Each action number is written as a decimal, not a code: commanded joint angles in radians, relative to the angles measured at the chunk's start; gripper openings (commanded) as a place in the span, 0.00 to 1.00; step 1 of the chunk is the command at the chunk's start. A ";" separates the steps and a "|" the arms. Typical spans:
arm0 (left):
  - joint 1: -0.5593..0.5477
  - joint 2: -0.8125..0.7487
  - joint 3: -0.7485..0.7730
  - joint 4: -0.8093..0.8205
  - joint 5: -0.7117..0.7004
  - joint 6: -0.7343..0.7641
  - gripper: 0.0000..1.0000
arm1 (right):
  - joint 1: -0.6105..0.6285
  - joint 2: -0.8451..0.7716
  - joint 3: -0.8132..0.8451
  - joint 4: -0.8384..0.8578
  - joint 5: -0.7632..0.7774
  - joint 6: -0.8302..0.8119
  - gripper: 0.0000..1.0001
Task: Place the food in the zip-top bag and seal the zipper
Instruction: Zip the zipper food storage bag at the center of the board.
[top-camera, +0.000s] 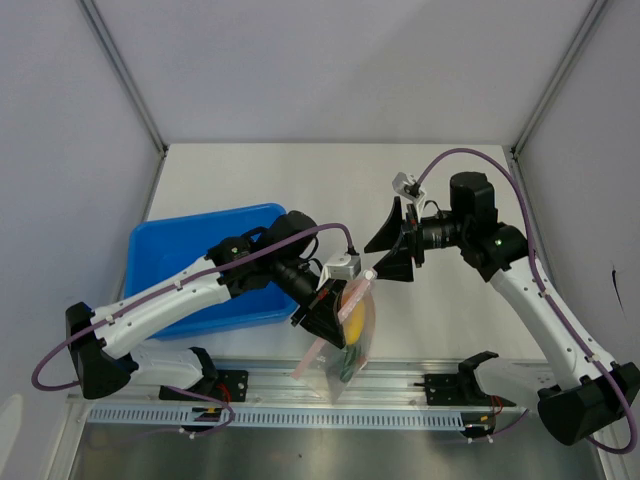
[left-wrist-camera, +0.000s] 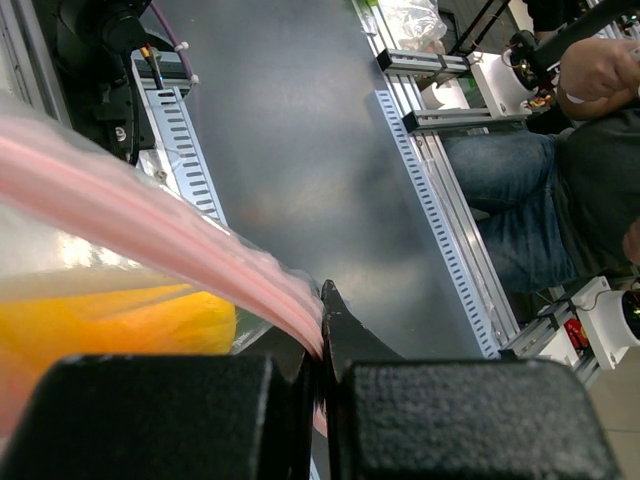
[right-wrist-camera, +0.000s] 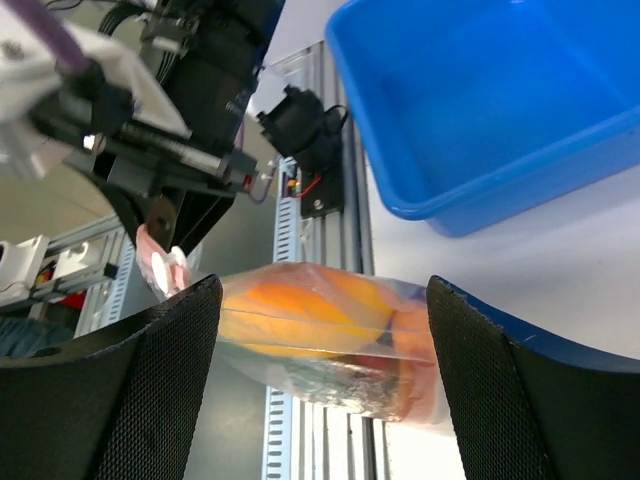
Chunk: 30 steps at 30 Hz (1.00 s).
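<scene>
My left gripper is pinching the zipper's middle (top-camera: 350, 300), away from the slider. My right gripper should first hold the zipper end (top-camera: 369, 277), and then my left gripper should take the slider.
The clear zip-top bag (top-camera: 352, 345) hangs from my left gripper (top-camera: 335, 318) over the table's near edge. My left gripper (left-wrist-camera: 322, 340) is shut on the pinkish-red zipper (left-wrist-camera: 150, 215) at the bag's mouth. The food is inside the bag: a yellow-orange piece (left-wrist-camera: 100, 325) near the top, with orange-red and green pieces (right-wrist-camera: 400, 385) below. My right gripper (top-camera: 378, 258) is open and empty, just right of the bag's top. In the right wrist view its jaws (right-wrist-camera: 322, 300) stand wide on either side of the bag (right-wrist-camera: 330, 340) without touching it. The zipper end (right-wrist-camera: 160, 265) shows at the left gripper.
The blue tray (top-camera: 175, 250) stands at the left of the table and also shows in the right wrist view (right-wrist-camera: 500, 100). An aluminium rail (top-camera: 400, 380) with the arm mounts runs along the near edge, under the bag.
</scene>
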 joint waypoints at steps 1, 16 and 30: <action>0.011 0.013 0.050 -0.009 0.085 0.043 0.01 | 0.000 -0.072 -0.073 0.178 -0.129 0.052 0.85; 0.028 0.039 0.081 -0.047 0.088 0.060 0.00 | -0.069 -0.126 -0.087 0.204 0.340 0.157 0.79; 0.037 0.039 0.073 -0.043 0.099 0.065 0.01 | -0.085 -0.209 -0.197 0.416 -0.025 0.284 0.84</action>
